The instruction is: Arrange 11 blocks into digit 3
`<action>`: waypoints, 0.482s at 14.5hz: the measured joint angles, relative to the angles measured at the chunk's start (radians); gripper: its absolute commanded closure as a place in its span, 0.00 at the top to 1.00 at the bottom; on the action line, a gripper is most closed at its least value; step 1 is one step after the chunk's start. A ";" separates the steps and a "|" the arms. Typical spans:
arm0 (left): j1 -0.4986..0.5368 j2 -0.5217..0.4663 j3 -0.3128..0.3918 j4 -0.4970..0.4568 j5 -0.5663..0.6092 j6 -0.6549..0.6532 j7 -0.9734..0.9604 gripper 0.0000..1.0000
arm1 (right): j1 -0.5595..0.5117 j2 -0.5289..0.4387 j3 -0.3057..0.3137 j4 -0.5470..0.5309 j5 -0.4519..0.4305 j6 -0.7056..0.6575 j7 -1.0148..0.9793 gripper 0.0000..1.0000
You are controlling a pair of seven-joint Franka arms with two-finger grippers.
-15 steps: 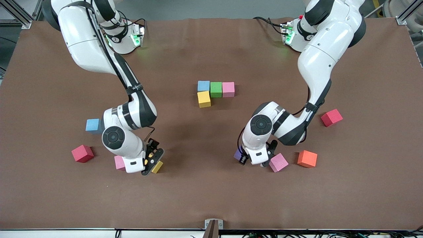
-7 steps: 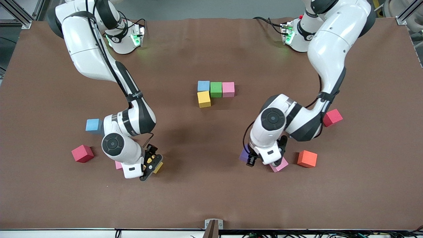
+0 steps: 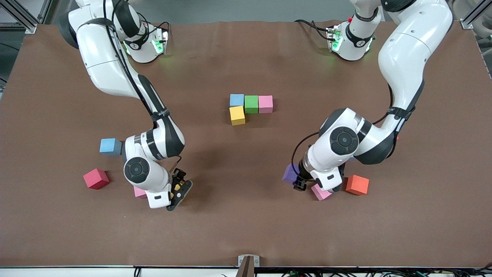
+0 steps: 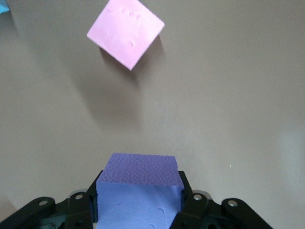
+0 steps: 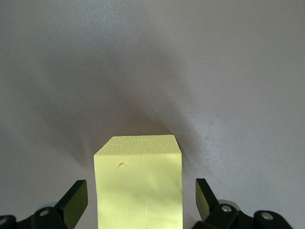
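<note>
The spot (image 3: 237, 133) beyond the arranged yellow block is empty, so the robot's right gripper should put its yellow block (image 5: 138, 183) there before the left gripper adds the purple block.
In the left wrist view a purple block (image 4: 138, 188) sits clamped between the fingers of my left gripper (image 4: 139, 200), which is shut on it. From the front, that gripper (image 3: 296, 181) and the purple block (image 3: 290, 174) are over the table beside a loose pink block (image 3: 319, 192). My right gripper (image 5: 140, 198) stands open, straddling a yellow block (image 5: 138, 186) with a gap on each side. In the front view this gripper (image 3: 179, 191) hides that block. Mid-table, light blue (image 3: 236, 100), green (image 3: 251, 104), pink (image 3: 265, 104) and yellow (image 3: 237, 115) blocks touch.
An orange block (image 3: 357, 184) lies next to the left gripper. Near the right arm are a pink block (image 3: 138, 192), a light blue block (image 3: 110, 146) and a red cube (image 3: 96, 178). The left wrist view shows the pink block (image 4: 126, 32) on bare table.
The left gripper has carried the purple block toward the left arm's end of the table. The right gripper has come down over the yellow block, which the front view showed before.
</note>
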 measured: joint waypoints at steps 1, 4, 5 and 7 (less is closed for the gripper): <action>-0.005 -0.007 -0.002 -0.007 0.003 0.000 0.000 0.00 | 0.002 0.006 0.000 0.001 0.000 0.006 0.000 0.58; -0.006 -0.009 0.001 -0.024 0.020 0.000 0.001 0.00 | 0.014 0.019 0.001 0.005 0.000 0.013 0.001 0.27; -0.006 -0.008 0.003 -0.028 0.027 0.000 0.001 0.00 | 0.017 0.020 0.001 0.006 0.000 0.013 0.001 0.26; -0.007 -0.004 0.004 -0.034 0.051 0.000 0.001 0.00 | 0.022 0.020 0.003 0.014 0.003 0.011 0.018 0.25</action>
